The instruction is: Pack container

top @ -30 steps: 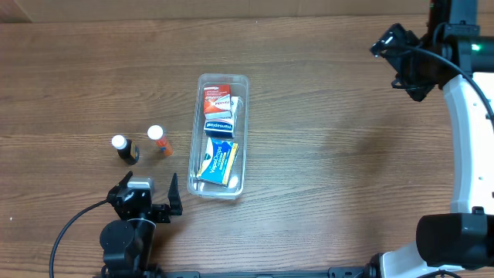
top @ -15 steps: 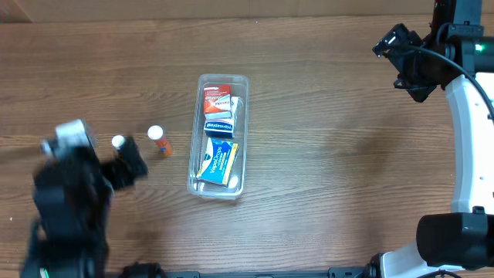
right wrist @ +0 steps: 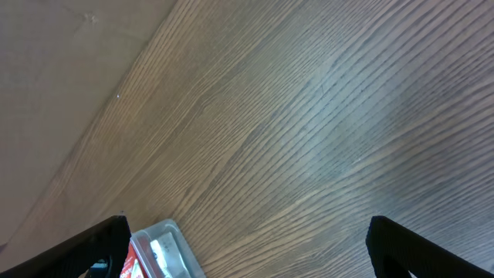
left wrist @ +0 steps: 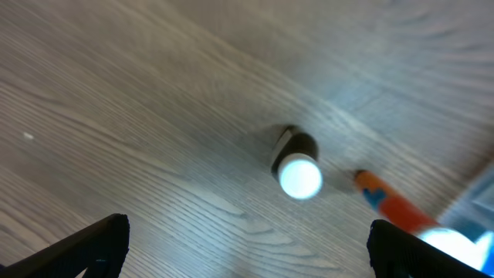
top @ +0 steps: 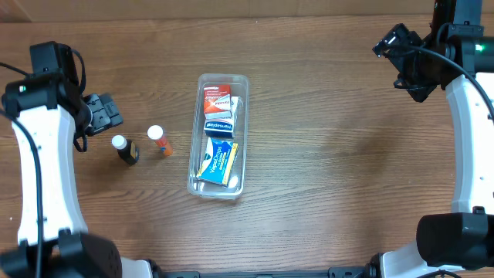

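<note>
Next, my left gripper grabs the dark bottle [top: 126,150] and lays it beside the blue-and-yellow box [top: 238,157], since the bottle stands across the container from my far-off right gripper.
The clear plastic container [top: 198,166] lies at the table's middle, holding a red-and-white box [top: 218,100], a dark blue box [top: 219,127] and a blue-and-yellow box [top: 218,162]. Its corner shows in the right wrist view [right wrist: 166,235]. Left of it stand a dark bottle with a white cap [top: 123,149] and an orange bottle with a white cap [top: 159,140]; both show in the left wrist view, dark [left wrist: 296,158] and orange [left wrist: 394,204]. My left gripper [top: 103,114] is open and empty, up and left of the dark bottle. My right gripper [top: 400,55] is open and empty at the far right.
The wooden table's back edge meets a beige wall [top: 154,8]. Black cables run along both arms.
My left arm has swung from the table's front edge up to the left side, above and left of the dark bottle. The right arm and the boxes have not moved.
</note>
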Robot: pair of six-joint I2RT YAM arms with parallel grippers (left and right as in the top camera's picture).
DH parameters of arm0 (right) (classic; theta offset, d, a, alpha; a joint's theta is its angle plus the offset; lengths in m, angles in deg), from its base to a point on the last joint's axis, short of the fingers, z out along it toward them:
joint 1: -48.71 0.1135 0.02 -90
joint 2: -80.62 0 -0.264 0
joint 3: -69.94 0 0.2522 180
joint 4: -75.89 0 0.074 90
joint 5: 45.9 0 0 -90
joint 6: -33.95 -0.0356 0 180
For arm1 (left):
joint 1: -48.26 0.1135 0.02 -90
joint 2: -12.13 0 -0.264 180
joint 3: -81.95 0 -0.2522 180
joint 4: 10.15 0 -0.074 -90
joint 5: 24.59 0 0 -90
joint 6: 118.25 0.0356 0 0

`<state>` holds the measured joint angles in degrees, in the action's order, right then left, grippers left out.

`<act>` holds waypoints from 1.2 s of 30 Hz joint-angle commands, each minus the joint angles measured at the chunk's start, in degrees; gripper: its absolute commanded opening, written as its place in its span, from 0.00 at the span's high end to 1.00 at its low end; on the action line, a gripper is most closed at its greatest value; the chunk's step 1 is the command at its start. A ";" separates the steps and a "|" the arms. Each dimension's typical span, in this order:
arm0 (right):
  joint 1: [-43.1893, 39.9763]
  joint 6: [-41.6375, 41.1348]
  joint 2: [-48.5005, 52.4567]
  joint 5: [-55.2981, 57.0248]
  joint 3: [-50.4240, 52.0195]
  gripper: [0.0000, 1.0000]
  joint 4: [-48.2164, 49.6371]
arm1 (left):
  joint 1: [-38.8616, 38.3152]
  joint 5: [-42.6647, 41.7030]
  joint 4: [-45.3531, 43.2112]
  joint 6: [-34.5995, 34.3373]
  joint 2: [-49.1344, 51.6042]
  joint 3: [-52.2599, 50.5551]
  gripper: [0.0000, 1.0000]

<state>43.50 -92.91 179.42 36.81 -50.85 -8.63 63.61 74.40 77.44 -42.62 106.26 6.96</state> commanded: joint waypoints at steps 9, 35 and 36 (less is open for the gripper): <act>-0.07 -0.04 -0.66 -0.33 -0.20 0.00 0.11 | -0.44 -10.10 -0.13 13.55 15.45 0.59 0.20; -0.07 -0.04 -0.66 -0.33 -0.20 0.00 0.11 | -0.72 -10.97 4.00 14.60 18.32 -0.13 0.36; -0.07 -0.04 -0.66 -0.33 -0.20 0.00 0.11 | -0.74 -10.97 4.35 14.58 18.32 -0.13 0.37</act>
<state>43.50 -92.91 179.42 36.79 -50.85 -8.68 63.35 63.87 81.11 -28.24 124.03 6.94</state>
